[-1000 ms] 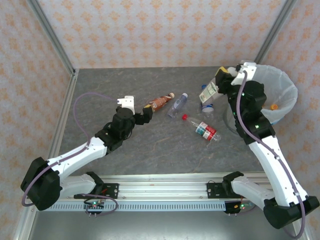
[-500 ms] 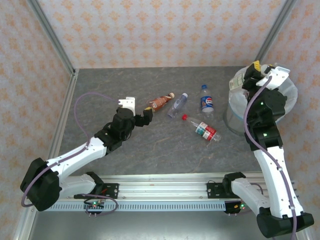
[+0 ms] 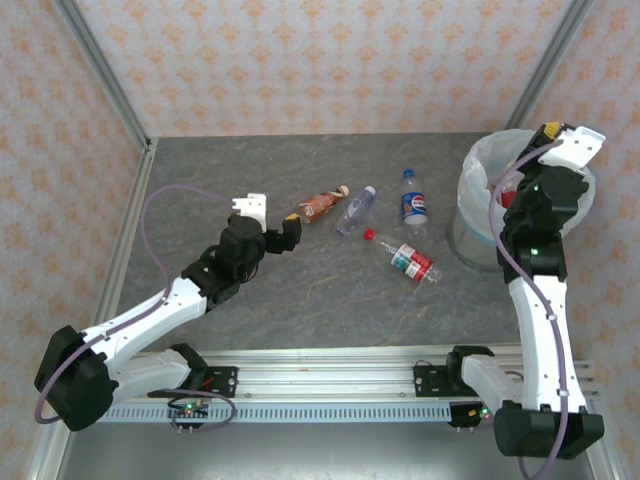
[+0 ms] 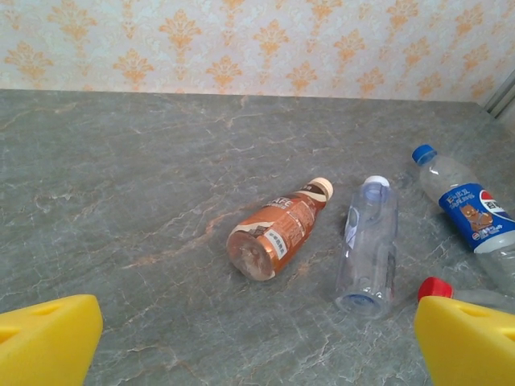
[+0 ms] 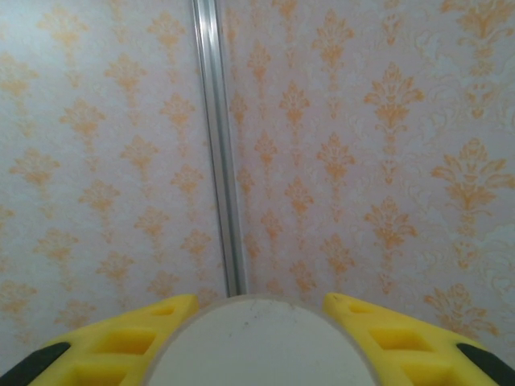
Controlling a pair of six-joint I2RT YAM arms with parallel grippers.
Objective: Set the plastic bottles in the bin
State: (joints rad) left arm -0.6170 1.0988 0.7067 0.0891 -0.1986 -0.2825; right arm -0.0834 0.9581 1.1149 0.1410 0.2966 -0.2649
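The bottle in my right gripper point(image 5: 261, 346) is over the bin's opening point(image 3: 503, 165) and the way down is clear, so I should keep moving it down until it is inside, then let it go.
Four plastic bottles lie on the grey table. They are an orange-labelled one point(image 3: 320, 205) point(image 4: 278, 233), a clear one point(image 3: 355, 209) point(image 4: 368, 245), a blue-labelled one point(image 3: 411, 203) point(image 4: 471, 213) and a red-capped one point(image 3: 407, 259) whose cap point(image 4: 434, 287) peeks out beside my finger. My left gripper point(image 3: 272, 221) point(image 4: 257, 346) is open, low over the table just short of the orange bottle. My right gripper point(image 3: 556, 133) point(image 5: 261, 322) is raised over the bin point(image 3: 476, 162), shut on a bottle whose round whitish base point(image 5: 261, 346) sits between the yellow fingers.
Patterned walls with metal corner posts point(image 3: 545, 60) close in the table on three sides; one post point(image 5: 217, 145) faces the right wrist. The bin stands at the far right corner, with open table point(image 3: 200, 170) to the left of the bottles.
My right arm has swung to the right with its bottle, from above the table beside the blue-labelled bottle to over the bin. The left arm has barely shifted.
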